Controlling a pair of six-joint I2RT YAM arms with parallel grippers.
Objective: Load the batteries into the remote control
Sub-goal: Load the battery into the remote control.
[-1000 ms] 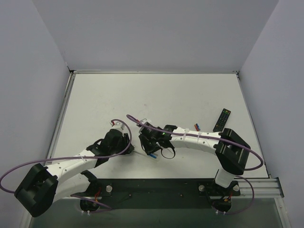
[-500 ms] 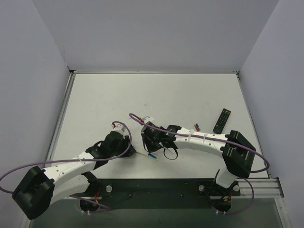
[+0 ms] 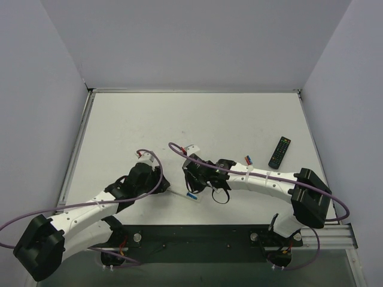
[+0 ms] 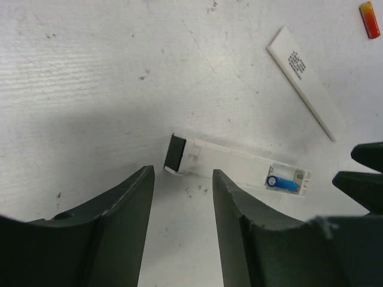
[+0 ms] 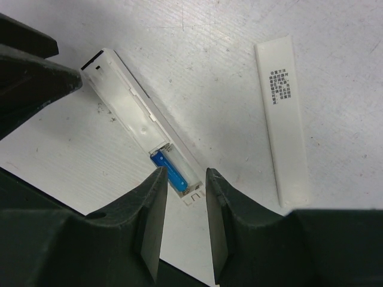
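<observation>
The blue battery's end (image 4: 272,180) is sticking up in the bay, so the robot's left gripper should keep the remote's dark end (image 4: 175,153) steady while the right gripper sets the battery in place.
The white remote control (image 4: 233,165) lies flat with its battery bay open. It also shows in the right wrist view (image 5: 128,89). One blue battery (image 5: 172,171) sits in the bay, with the slot beside it empty; it also shows in the left wrist view (image 4: 282,183) and the top view (image 3: 191,195). My right gripper (image 5: 184,176) is open and empty just above the bay end. My left gripper (image 4: 182,178) is open and empty just short of the remote's dark end (image 4: 175,152). A second blue cylinder lies with a red one (image 3: 247,159) further right.
The remote's white battery cover (image 5: 283,113), printed with text, lies loose beside the remote and also shows in the left wrist view (image 4: 305,81). A red-orange cylinder (image 4: 369,12) lies beyond it. The black remote (image 3: 279,151) lies at the right, near the table's edge.
The right arm's elbow has swung right and its gripper has shifted slightly along the remote. The left gripper has risen a little. The remote and the blue battery have not moved.
</observation>
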